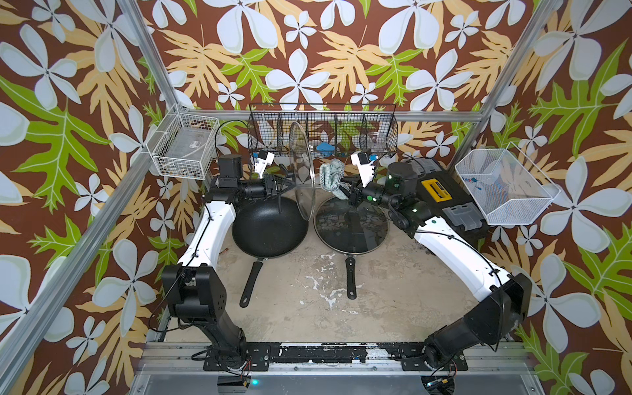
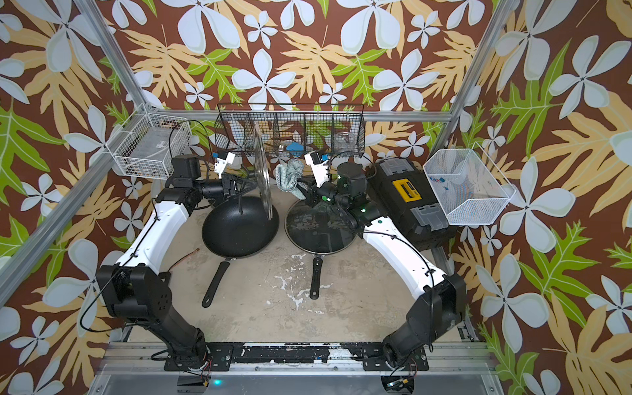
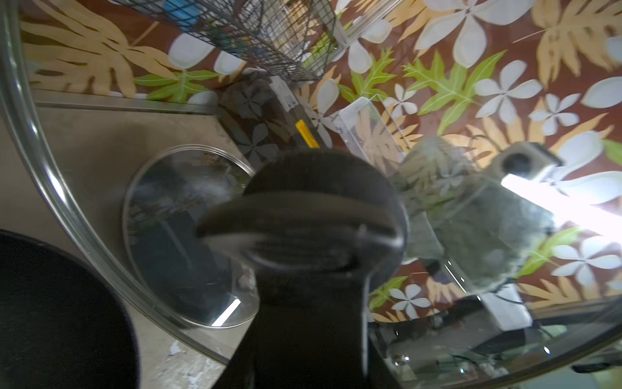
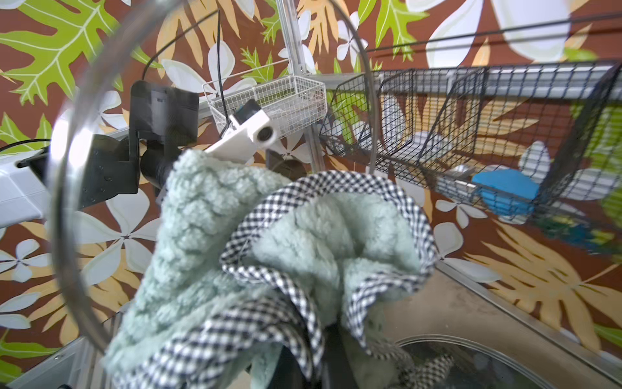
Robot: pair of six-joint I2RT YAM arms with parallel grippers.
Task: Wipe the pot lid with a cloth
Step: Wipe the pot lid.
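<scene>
The cloth point(image 1: 331, 176) is hanging away from the upright pot lid, so next my right gripper moves it back to the glass point(image 1: 302, 172) while my left gripper tilts the lid.
A round glass pot lid point(image 1: 302, 171) point(image 2: 262, 178) stands upright on edge above the open black wok point(image 1: 270, 225). My left gripper point(image 1: 284, 181) point(image 3: 309, 269) is shut on its black knob point(image 3: 323, 219). The pale teal cloth point(image 1: 331, 176) point(image 2: 289, 176) point(image 4: 269, 252), edged in a black-and-white check, is bunched in my shut right gripper point(image 1: 349, 193) point(image 4: 303, 363). It hangs just right of the lid's glass face, and both top views show a narrow gap between them. In the left wrist view the cloth point(image 3: 471, 219) shows through the glass.
A second glass lid point(image 1: 352, 225) lies flat on a pan under the right arm. Both pan handles point to the front. A black wire basket point(image 1: 323, 131) hangs behind, a white basket point(image 1: 183, 147) at left, a white mesh bin point(image 1: 506, 186) and a black toolbox point(image 1: 441, 198) at right.
</scene>
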